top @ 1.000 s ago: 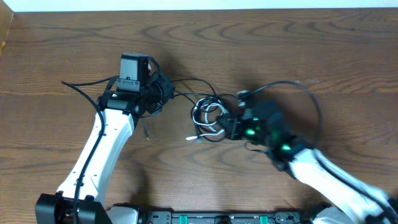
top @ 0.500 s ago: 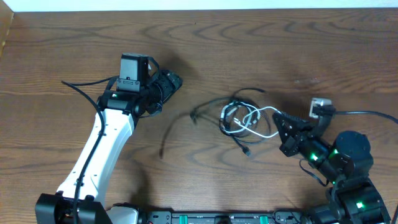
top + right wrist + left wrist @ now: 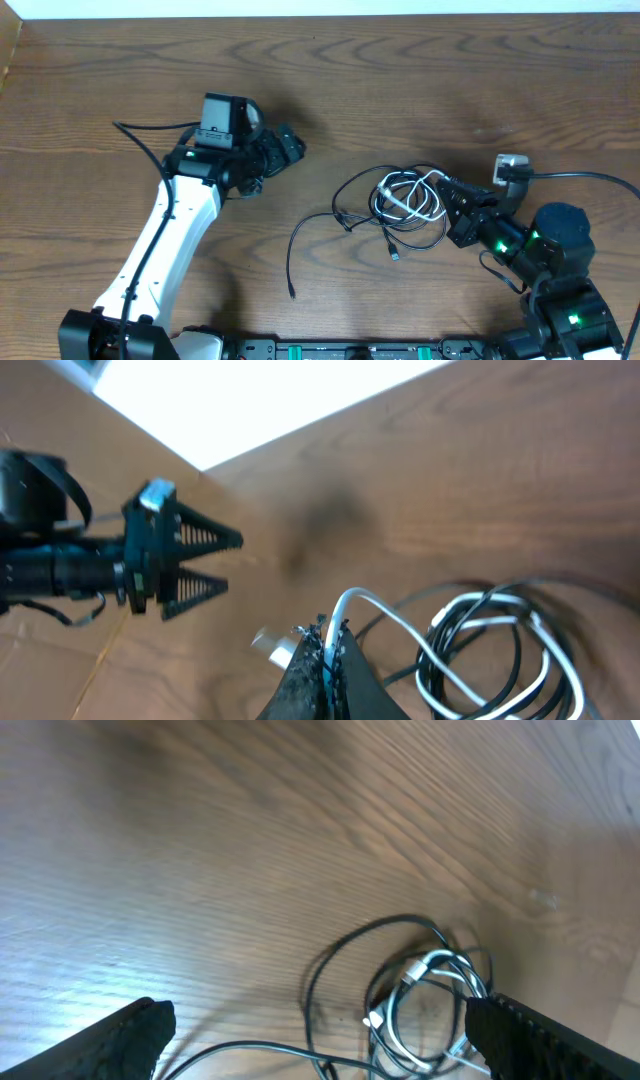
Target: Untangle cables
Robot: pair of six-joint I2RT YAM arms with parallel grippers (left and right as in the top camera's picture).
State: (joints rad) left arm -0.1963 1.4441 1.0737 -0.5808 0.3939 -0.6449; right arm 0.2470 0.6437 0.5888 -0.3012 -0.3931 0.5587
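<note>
Next, I grab the tangle's side [image 3: 438,208] with my right gripper and pass it over, because the white cable twists through the black loops [image 3: 400,201], away from my left gripper.
A tangle of black cables [image 3: 385,205] and one white cable [image 3: 412,207] lies right of the table's middle. One loose black cable tail [image 3: 298,240] trails from it toward the front edge. My right gripper [image 3: 447,192] is shut on the white cable [image 3: 400,628] at the tangle's right side, with a white plug [image 3: 272,646] beside its fingertips [image 3: 318,645]. My left gripper [image 3: 288,147] is open and holds nothing, left of the tangle and apart from it. In the left wrist view the tangle [image 3: 430,1010] lies ahead between the spread fingers [image 3: 120,1040].
The table is dark wood [image 3: 450,80], with a pale wall strip along the back edge [image 3: 300,8]. A black equipment bar [image 3: 330,350] runs along the front edge. Thick black arm wires [image 3: 575,177] arc beside each wrist, [image 3: 145,140].
My left gripper has opened and let go of the black cable. My right gripper has pulled the tangle to the right, and the freed black tail now lies on the table.
</note>
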